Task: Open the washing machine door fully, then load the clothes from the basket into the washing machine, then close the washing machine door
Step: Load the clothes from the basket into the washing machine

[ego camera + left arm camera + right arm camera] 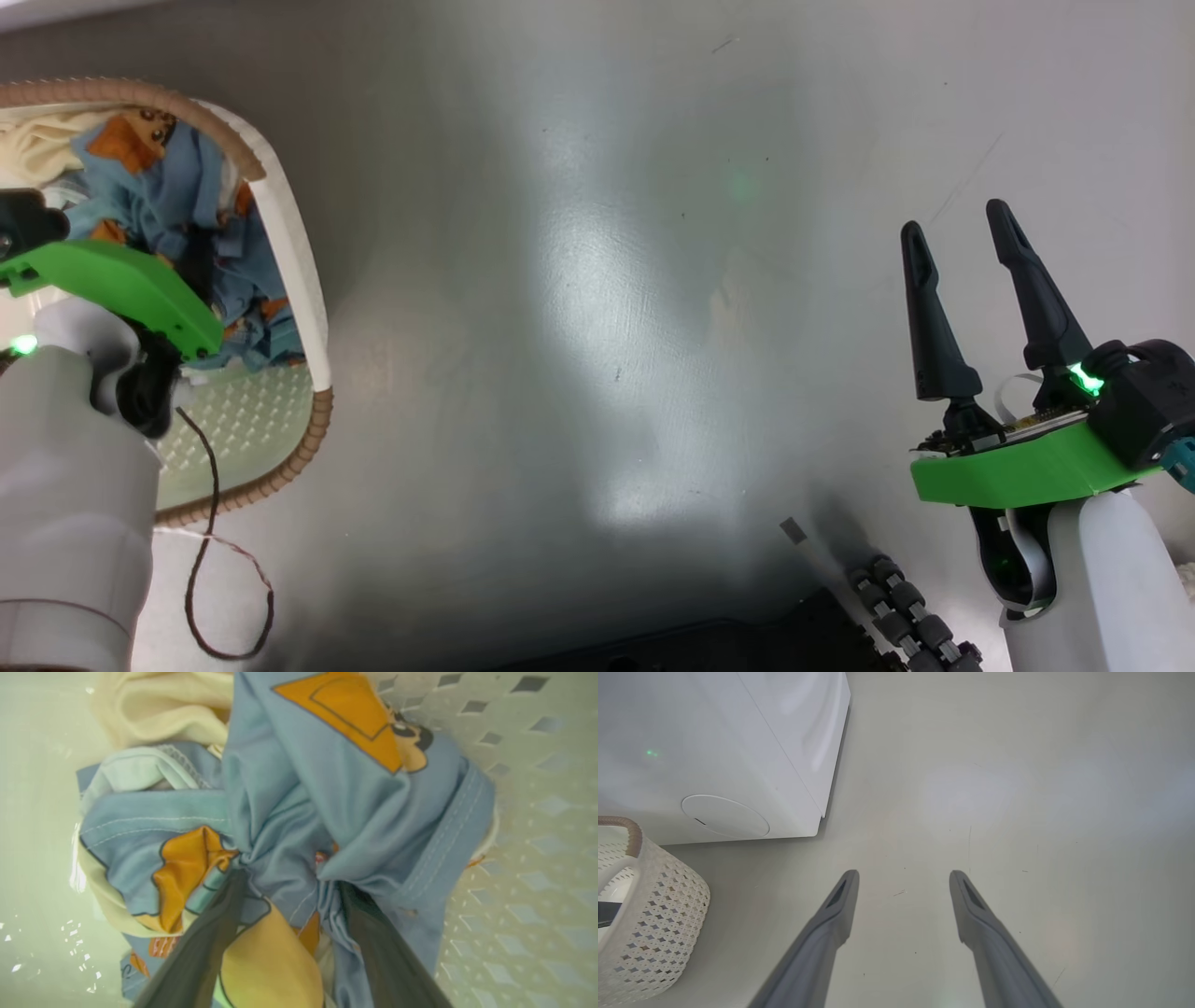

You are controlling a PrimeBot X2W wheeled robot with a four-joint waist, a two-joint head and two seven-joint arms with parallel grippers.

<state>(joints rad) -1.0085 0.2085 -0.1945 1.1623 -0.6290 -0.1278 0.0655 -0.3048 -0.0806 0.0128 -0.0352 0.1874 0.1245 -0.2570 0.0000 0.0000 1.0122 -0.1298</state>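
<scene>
The whole pile [185, 213] should come along and leave the basket empty when the robot lifts the blue clothes, because its folds [283, 845] run together around the robot's fingers.
The basket [297, 245] stands on the floor at the left of the head view, with the blue bear-print clothes [177, 196] piled inside. My left gripper [290, 877] reaches down into it, jaws open; its fingertips are buried in the blue clothes [327, 788], with a bunch of fabric between them. My right gripper [955, 219] hangs open over bare floor at the right, nothing between its fingers. In the right wrist view the right gripper [903, 875] points at the floor, the washing machine [714, 742] is at the upper left, and the basket [654, 914] is at the lower left. The washing machine door is out of view.
A thin dark cable [215, 560] hangs in a loop from my left arm. My base with dark rollers [901, 616] shows at the bottom right. The machine's round cap [725, 815] sits low on its front. Glossy grey floor [607, 280] lies between the arms.
</scene>
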